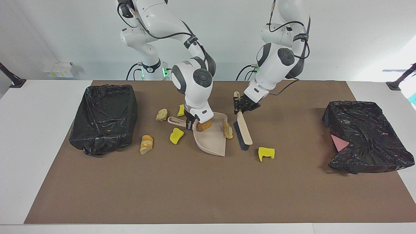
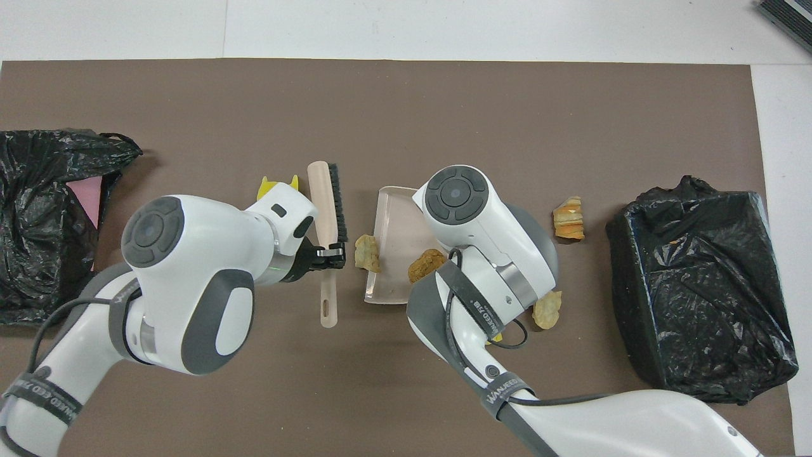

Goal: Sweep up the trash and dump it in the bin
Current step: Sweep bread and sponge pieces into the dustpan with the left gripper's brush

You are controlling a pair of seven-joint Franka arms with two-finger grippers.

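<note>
The yellow chunk is behind the brush and away from the dustpan's edge, so the robot's left gripper should move the brush past the chunk and sweep it in.
My right gripper is shut on the handle of the beige dustpan, which lies on the mat; the arm hides this gripper in the overhead view. One tan lump lies in the pan, another on its open lip. My left gripper is shut on the beige brush, bristles down beside that lip. Loose trash on the mat: yellow chunks, a tan lump and an orange-tan lump.
A black-lined bin stands toward the right arm's end of the brown mat. A second black-bagged bin, with something pink in it, stands toward the left arm's end.
</note>
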